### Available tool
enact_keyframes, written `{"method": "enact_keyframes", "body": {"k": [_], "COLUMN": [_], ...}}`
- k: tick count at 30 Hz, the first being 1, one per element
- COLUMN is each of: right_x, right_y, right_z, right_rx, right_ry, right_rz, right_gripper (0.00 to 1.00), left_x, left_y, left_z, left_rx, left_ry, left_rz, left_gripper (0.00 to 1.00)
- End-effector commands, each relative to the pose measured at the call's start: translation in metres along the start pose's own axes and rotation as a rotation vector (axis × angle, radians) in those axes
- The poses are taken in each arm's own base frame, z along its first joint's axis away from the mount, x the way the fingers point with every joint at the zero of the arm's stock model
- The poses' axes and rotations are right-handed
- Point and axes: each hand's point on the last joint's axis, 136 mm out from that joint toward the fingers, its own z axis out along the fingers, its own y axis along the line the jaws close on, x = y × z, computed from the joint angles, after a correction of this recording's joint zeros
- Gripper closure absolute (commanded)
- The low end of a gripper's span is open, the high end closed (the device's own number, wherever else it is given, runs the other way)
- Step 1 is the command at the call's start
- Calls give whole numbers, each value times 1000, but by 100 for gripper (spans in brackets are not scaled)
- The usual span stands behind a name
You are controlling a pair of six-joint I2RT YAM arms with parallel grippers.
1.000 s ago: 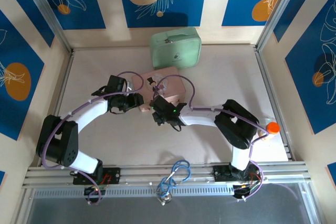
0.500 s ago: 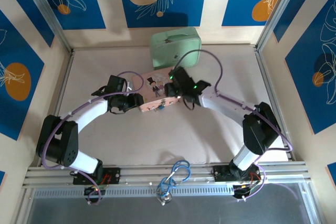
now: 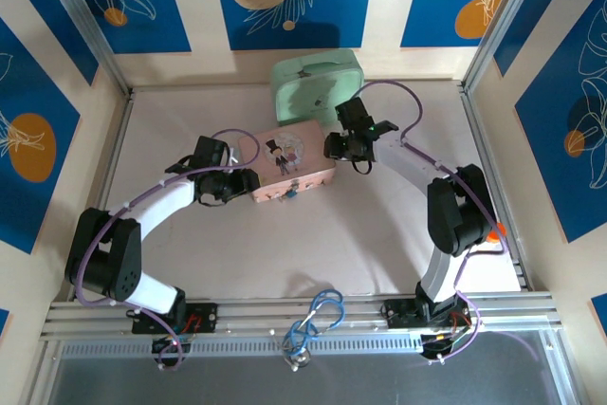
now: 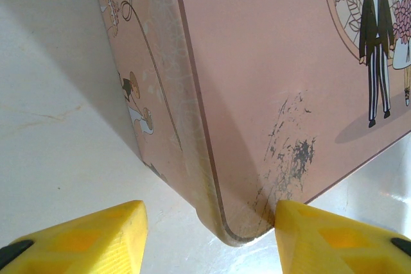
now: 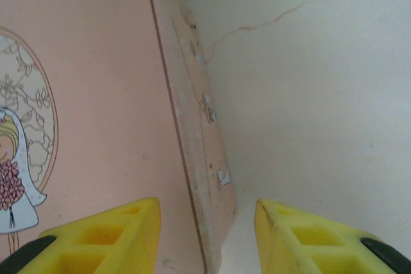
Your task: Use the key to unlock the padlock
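Observation:
I should turn the pink case straight with both grippers before my right gripper goes to the padlock [image 3: 291, 193], because the case lies crooked with its near corner [image 3: 256, 199] at my left gripper.
The pink case [image 3: 289, 166] lies mid-table, with the tiny blue padlock [image 3: 292, 193] on its front side. I cannot make out the key. My left gripper [image 3: 248, 186] is open astride the case's near left corner [image 4: 244, 222]. Its right finger [image 4: 321, 235] touches the scuffed lid edge, and its left finger [image 4: 90, 235] stands clear over the table. My right gripper [image 3: 334, 147] is open at the case's right end, straddling the case's side wall [image 5: 205, 158]. One right fingertip [image 5: 128, 222] is over the lid and the other over bare table.
A mint green case [image 3: 318, 84] stands at the back, just behind the pink one. A blue cable loop [image 3: 318, 315] hangs at the front rail. An orange object [image 3: 493, 230] sits by the right arm's elbow. Frame rails border the table.
My right arm has swung from the front of the pink case up to its right end, and its jaws have opened. The left arm has stayed put.

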Motion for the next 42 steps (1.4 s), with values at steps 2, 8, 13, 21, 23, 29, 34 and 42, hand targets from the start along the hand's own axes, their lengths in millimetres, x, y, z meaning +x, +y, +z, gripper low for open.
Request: {"method": "enact_keyframes", "body": {"k": [2,8,13,21,23,29,34,42], "right_x": [14,25,38,62,68,80,88,71], "right_y": [9,2,-3,-7,-5,4,13,15], "right_z": [2,10,17,19,15,-2,-12,-56], "right_rx": [-56,-15,19,56,56,42,38,103], "right_ry": [53,89,117,157,157,138,139,-32], "right_rz": [-9,8,14,45,52,60,49,15], "right_gripper": [60,70,74,79,80,82,82,63], "left_x": [1,-8,-25,-42,-42,-36,-31,-24], "left_y": [17,6,-8,-13,-9,1,10,11], "left_z": [3,0,-9,4,8,15,18,22], "left_rx": [-64,-20,33,44,20,-19,-62,-45], "left_ry": [23,-13,-108,-117,-101,-61,-43,-21], "left_rz": [-15,-17,-11,-36,-44,-51,-40,-52], "left_gripper": [46,41,0,5,9,15,16,21]}}
